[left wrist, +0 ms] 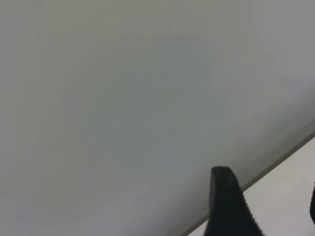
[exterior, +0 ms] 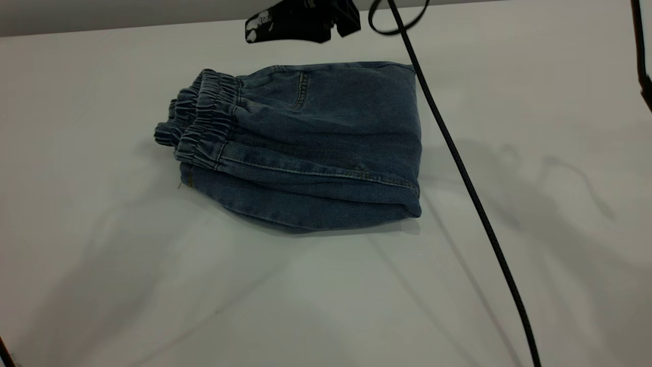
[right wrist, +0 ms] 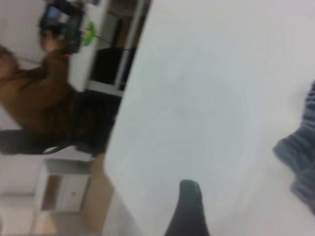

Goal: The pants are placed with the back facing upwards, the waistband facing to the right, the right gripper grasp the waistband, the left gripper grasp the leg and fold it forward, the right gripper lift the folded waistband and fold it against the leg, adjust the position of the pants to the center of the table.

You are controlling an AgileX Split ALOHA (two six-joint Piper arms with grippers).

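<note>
The folded pants [exterior: 318, 143] are near the far edge of the table, so my right gripper should push down on the cloth [exterior: 250, 143] next to the waistband and pull the pants toward the center.
The blue denim pants [exterior: 326, 148] lie folded into a compact bundle near the middle of the table [exterior: 102, 265]. The ruffled waistband [exterior: 204, 117] is on top at the bundle's left end. The printed leg is hidden inside the fold. My right gripper [exterior: 254, 28] hovers just beyond the pants' far edge, apart from the cloth. In its wrist view one finger [right wrist: 189, 211] shows over bare table, with a bit of the pants [right wrist: 300, 157] off to the side. My left gripper [left wrist: 269, 206] is open over bare table, holding nothing.
A thin black cable [exterior: 458, 168] runs diagonally across the view, just right of the pants. Another cable [exterior: 643, 56] hangs at the far right. A person in a brown top [right wrist: 34, 98] sits beyond the table edge [right wrist: 120, 123].
</note>
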